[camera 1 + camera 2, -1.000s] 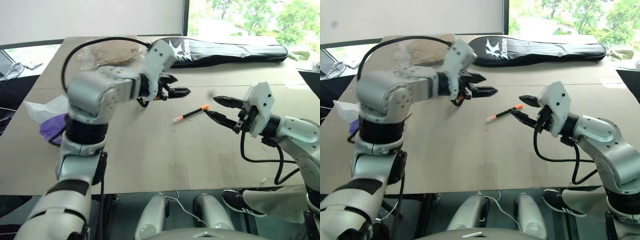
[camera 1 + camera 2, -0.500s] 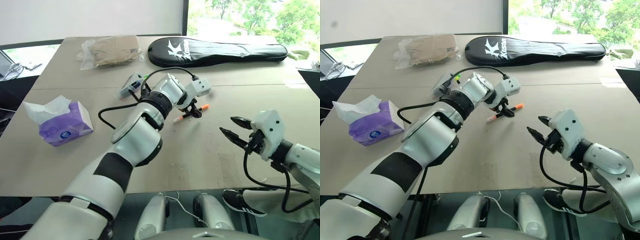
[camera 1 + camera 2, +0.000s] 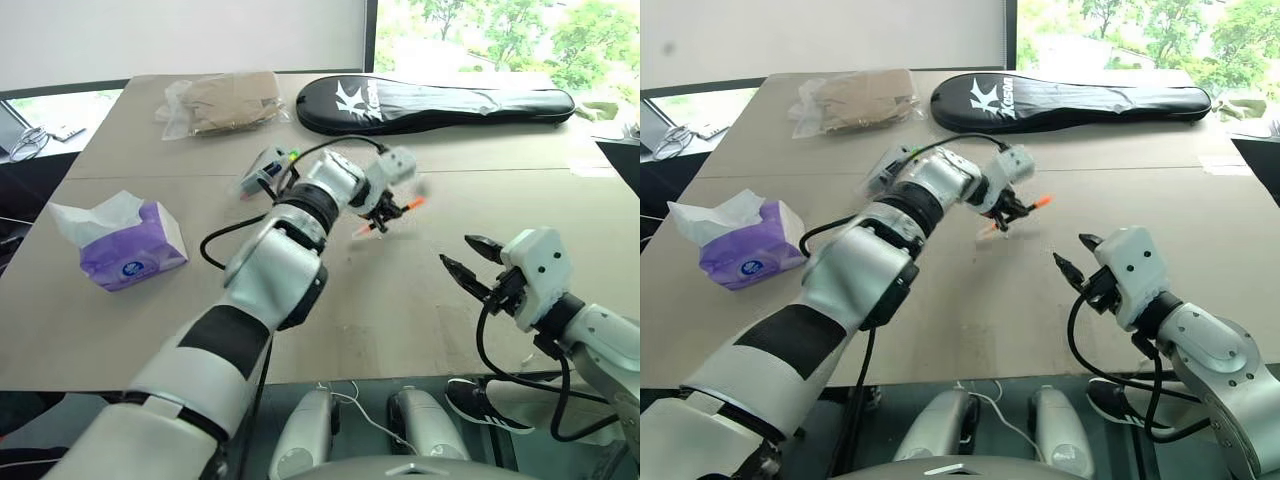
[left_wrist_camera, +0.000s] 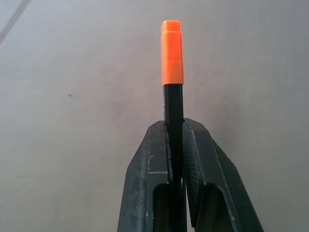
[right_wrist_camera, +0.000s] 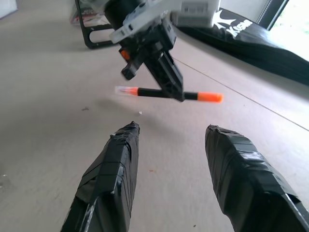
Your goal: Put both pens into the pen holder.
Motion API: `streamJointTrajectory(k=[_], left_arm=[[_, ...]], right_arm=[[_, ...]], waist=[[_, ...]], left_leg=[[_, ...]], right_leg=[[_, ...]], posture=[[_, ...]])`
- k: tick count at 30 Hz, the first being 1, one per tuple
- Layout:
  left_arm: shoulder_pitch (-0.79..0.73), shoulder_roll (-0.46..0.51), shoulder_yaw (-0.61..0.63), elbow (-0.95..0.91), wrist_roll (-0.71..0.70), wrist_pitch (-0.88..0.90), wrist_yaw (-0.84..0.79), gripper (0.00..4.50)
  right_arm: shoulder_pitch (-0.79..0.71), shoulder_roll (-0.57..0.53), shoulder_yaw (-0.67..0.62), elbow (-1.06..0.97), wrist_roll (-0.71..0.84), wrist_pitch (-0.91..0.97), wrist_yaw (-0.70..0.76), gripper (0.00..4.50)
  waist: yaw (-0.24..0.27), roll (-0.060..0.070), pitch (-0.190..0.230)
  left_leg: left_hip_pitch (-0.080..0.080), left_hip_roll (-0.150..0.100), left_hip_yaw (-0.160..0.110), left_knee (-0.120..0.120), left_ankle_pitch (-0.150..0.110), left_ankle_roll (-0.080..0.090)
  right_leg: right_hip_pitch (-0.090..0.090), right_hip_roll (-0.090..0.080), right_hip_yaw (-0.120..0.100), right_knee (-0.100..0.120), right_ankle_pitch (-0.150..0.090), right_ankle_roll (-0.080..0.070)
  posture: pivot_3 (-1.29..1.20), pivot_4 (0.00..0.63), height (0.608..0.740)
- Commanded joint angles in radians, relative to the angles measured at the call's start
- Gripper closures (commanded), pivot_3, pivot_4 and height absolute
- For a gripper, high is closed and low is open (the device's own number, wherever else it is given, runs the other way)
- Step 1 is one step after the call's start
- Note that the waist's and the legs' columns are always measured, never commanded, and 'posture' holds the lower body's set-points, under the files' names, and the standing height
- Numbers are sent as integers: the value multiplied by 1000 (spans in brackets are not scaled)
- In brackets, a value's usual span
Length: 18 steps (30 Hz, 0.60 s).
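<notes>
My left gripper needs to swing left and tip up the orange cap of the black pen (image 5: 150,93), which lies level in that gripper, before it lowers the pen into the pen holder (image 3: 258,172).
A black pen with an orange cap (image 3: 403,208) hangs a little above the table (image 3: 400,310), its shadow on the surface below it. My left gripper (image 4: 175,123) is shut on its black body, and the orange cap (image 4: 172,53) sticks out past the fingertips. The right wrist view shows the same pen (image 5: 159,92) level in the left gripper (image 5: 166,77). My right gripper (image 3: 458,252) hovers open nearer the front edge, apart from the pen. The clear pen holder (image 3: 260,172) with its black frame (image 5: 96,36) lies behind the left forearm. I cannot make out the second pen.
A purple tissue box (image 3: 125,250) stands at the left. A crinkled clear bag of tan stuff (image 3: 225,100) and a long black racket bag (image 3: 440,100) lie at the far side. The table's front edge runs just below my right gripper.
My left arm reached out to the pen, shut on it and raised it slightly off the table. My right gripper drew back toward the front edge, still open.
</notes>
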<state>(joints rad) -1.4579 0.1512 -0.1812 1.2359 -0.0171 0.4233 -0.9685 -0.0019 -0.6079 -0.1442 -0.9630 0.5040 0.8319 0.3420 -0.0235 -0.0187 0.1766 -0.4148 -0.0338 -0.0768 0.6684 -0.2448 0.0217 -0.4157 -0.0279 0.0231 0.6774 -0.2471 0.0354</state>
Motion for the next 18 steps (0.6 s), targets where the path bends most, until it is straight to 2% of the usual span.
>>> streamJointTrajectory(k=[1,5,7,9,12,16,18], left_arm=[[87,61,144,-395,-120,-59,26,4463],[322,127,199,-865,-106,-99,175,4463],[406,151,208,-975,-87,-271,200,4463],[476,198,186,-968,19,-475,301,4463],[546,255,151,-848,162,-770,451,4463],[551,317,101,-673,296,-1028,593,4463],[538,318,104,-582,286,-1087,620,4463]], right_arm=[[-66,25,-20,-14,55,-27,10,2171],[-152,41,-4,47,93,-61,52,2171],[-180,39,0,74,105,-72,71,2171],[-225,40,12,117,120,-81,96,2171],[-272,27,33,170,126,-97,144,2171],[-294,12,32,200,136,-105,178,2171],[-293,3,30,201,139,-107,188,2171]], waist=[[0,0,0],[4,1,-1],[10,1,-1],[17,1,-1],[23,1,-1],[34,1,-1],[39,1,-1]], left_leg=[[0,0,0,0,0,0],[1,0,1,0,2,-5],[1,0,1,0,3,-5],[1,0,0,0,3,-5],[2,-1,0,0,2,-5],[2,-2,0,0,1,-2],[1,-2,0,1,0,-1]], right_leg=[[0,-2,0,0,0,0],[1,-5,4,-1,0,0],[1,-5,6,-1,0,0],[1,-5,5,0,0,0],[1,-5,4,0,0,0],[2,-6,1,-1,0,0],[1,-6,0,-1,0,0]], posture=[[0,150,740],[0,150,740],[0,150,740],[0,150,740],[0,150,740],[0,150,740],[0,150,740]])
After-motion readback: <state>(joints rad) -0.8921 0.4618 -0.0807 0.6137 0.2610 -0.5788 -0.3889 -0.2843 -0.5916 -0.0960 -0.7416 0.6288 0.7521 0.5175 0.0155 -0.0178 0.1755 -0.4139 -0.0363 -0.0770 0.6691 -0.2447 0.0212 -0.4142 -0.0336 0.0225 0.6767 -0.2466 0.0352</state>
